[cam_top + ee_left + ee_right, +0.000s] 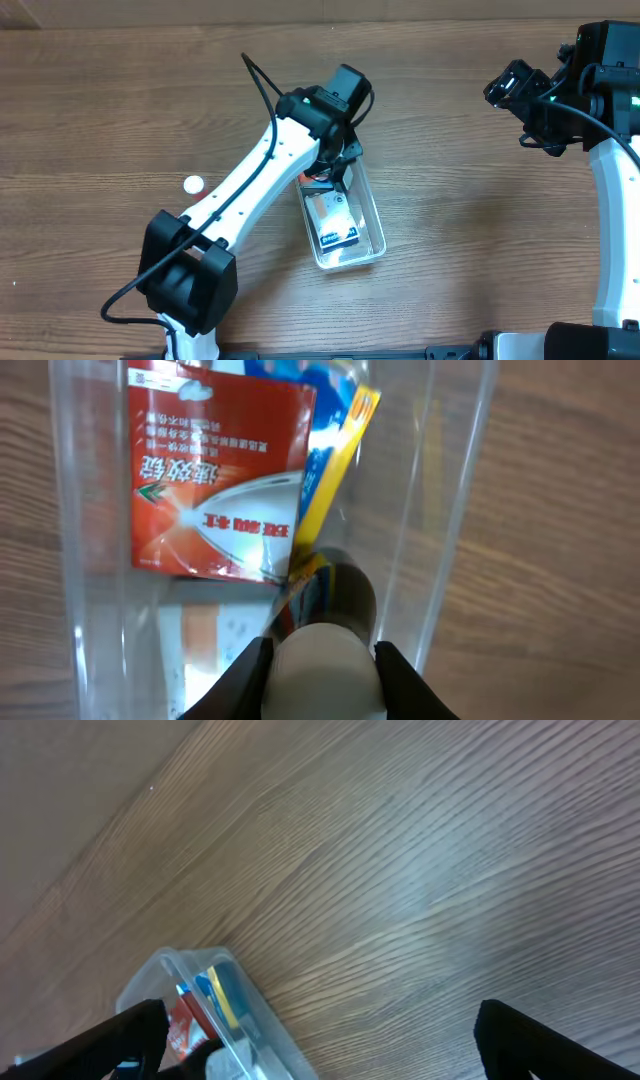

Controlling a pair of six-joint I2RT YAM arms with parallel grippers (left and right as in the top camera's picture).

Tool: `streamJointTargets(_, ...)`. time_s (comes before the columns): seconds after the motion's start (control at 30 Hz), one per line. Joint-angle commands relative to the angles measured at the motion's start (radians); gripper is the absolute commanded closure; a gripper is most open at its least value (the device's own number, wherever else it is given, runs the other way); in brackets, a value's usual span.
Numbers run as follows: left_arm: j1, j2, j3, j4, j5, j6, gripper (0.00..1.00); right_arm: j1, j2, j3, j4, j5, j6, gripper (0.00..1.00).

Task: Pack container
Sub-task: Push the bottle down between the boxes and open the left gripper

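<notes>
The bottle in my left gripper is too close to the blue and yellow box's end (304,548), so next I pull the bottle back and set it upright in the gap (361,192) next to the white box.
The clear plastic container (372,215) lies on the wooden table at centre, with small boxes inside. My left gripper (340,172) reaches into its far end and is shut on a white rounded object (322,670). In the left wrist view a red box with Chinese print (215,480) and a blue and yellow box (335,455) lie inside the container's clear wall (455,510). My right gripper (515,90) is open and empty, held high at the far right. The right wrist view shows the container (255,1010) at its lower left.
A small red tube with a white cap (192,184) is on the table left of the left arm. The right arm's white link (610,220) runs down the right edge.
</notes>
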Motion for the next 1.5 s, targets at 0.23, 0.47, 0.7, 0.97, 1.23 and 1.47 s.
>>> streamJointTargets(0.23,0.006,-0.045,-0.003,0.113,-0.064,-0.107,0.94,-0.002,-0.002,0.009,0.003,-0.008,0.000,0.00)
streamJointTargets(0.47,-0.027,-0.040,-0.003,0.135,-0.126,-0.130,0.86,-0.002,-0.002,0.009,0.003,-0.008,0.000,0.00)
streamJointTargets(0.7,-0.071,-0.035,-0.003,0.133,-0.055,-0.138,0.85,-0.002,-0.002,0.009,0.003,-0.008,0.000,0.00)
streamJointTargets(0.97,-0.072,-0.034,-0.003,0.039,-0.034,-0.143,0.88,-0.002,-0.002,0.009,0.003,-0.008,0.001,0.00)
streamJointTargets(1.23,-0.101,-0.033,-0.004,0.029,-0.035,-0.217,0.80,-0.002,-0.002,0.009,0.003,-0.008,0.001,0.00)
streamJointTargets(1.47,-0.125,-0.032,-0.006,0.057,-0.068,-0.263,0.77,-0.002,-0.002,0.009,0.003,-0.008,0.001,0.00)
